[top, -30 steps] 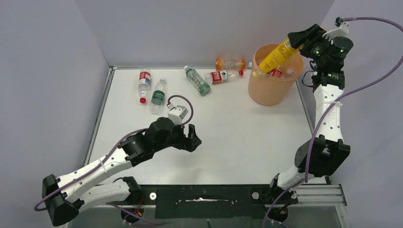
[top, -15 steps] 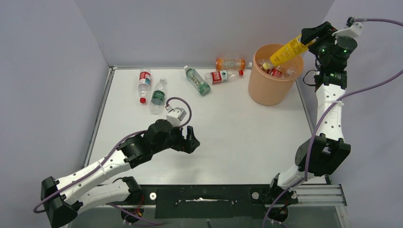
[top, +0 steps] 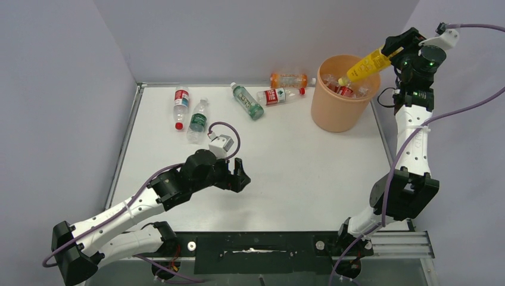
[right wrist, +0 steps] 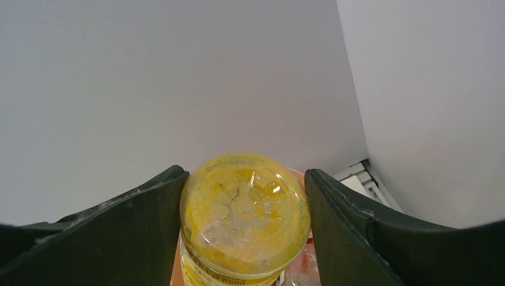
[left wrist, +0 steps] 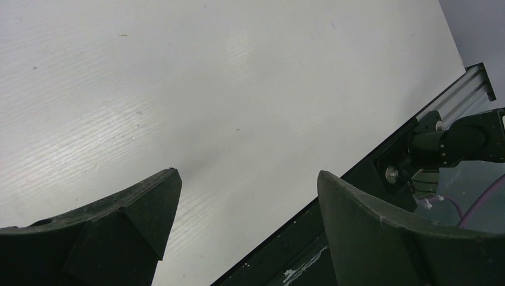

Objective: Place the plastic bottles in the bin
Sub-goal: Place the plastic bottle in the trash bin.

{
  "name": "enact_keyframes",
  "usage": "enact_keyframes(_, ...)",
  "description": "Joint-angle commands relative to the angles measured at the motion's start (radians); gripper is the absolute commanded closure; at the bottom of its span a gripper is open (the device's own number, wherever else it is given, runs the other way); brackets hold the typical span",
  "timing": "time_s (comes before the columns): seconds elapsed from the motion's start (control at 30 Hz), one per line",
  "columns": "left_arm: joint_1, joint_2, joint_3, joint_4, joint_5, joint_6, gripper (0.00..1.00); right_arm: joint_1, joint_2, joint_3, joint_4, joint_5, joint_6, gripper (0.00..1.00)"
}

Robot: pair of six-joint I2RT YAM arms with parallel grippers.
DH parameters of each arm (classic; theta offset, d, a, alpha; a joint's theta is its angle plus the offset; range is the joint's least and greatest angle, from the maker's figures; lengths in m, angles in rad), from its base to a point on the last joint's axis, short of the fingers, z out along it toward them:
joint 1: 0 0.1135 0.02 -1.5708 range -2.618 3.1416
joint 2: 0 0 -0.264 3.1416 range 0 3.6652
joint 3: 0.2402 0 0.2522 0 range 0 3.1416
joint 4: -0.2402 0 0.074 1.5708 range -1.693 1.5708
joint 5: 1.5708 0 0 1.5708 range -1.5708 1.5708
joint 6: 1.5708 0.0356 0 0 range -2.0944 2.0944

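I should move my right gripper inward over the bin next and let go there, because the yellow bottle's cap end (top: 343,81) points down into the bin's opening (top: 335,72).
My right gripper (top: 389,52) is shut on the base of a yellow plastic bottle (top: 364,66), which hangs tilted, cap down, over the far right side of the peach-orange bin (top: 331,117). In the right wrist view the yellow bottle's round bottom (right wrist: 245,210) fills the gap between both fingers. Several bottles (top: 345,89) lie inside the bin. Loose on the table at the back are an orange bottle (top: 290,79), a red-labelled one (top: 277,95), a green one (top: 248,101), another green-labelled one (top: 198,120) and a red-labelled one (top: 181,101). My left gripper (top: 242,173) is open over bare table, holding nothing.
Grey walls close off the back and both sides. The table's black front rail (left wrist: 333,196) runs just past my left gripper (left wrist: 247,179). The right arm's base (top: 405,193) stands at the table's front edge.
My right gripper has drawn back to the right with the yellow bottle. The left arm shifted only slightly.
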Motion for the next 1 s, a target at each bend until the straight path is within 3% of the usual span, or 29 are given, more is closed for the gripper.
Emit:
enact_keyframes(0.0, 0.010, -0.009, 0.035, 0.043, 0.000, 0.016, 0.14, -0.004, 0.034, 0.026, 0.044, 0.058, -0.047, 0.42)
enact_keyframes(0.43, 0.015, -0.007, 0.055, 0.026, 0.000, 0.011, 0.14, 0.046, 0.168, 0.132, 0.007, 0.120, -0.142, 0.38)
enact_keyframes(0.53, 0.017, -0.014, 0.052, 0.027, 0.001, 0.005, 0.14, 0.090, 0.191, 0.161, -0.009, 0.141, -0.208, 0.29)
enact_keyframes(0.6, 0.017, -0.017, 0.050, 0.030, 0.000, 0.002, 0.14, 0.130, 0.194, 0.181, -0.028, 0.165, -0.262, 0.15)
enact_keyframes(0.7, 0.020, -0.013, 0.048, 0.036, 0.002, -0.001, 0.14, 0.193, 0.177, 0.182, -0.054, 0.207, -0.336, 0.03)
enact_keyframes(0.97, 0.022, 0.013, 0.042, 0.054, 0.008, -0.011, 0.14, 0.245, 0.007, 0.095, -0.177, 0.245, -0.327, 0.02)
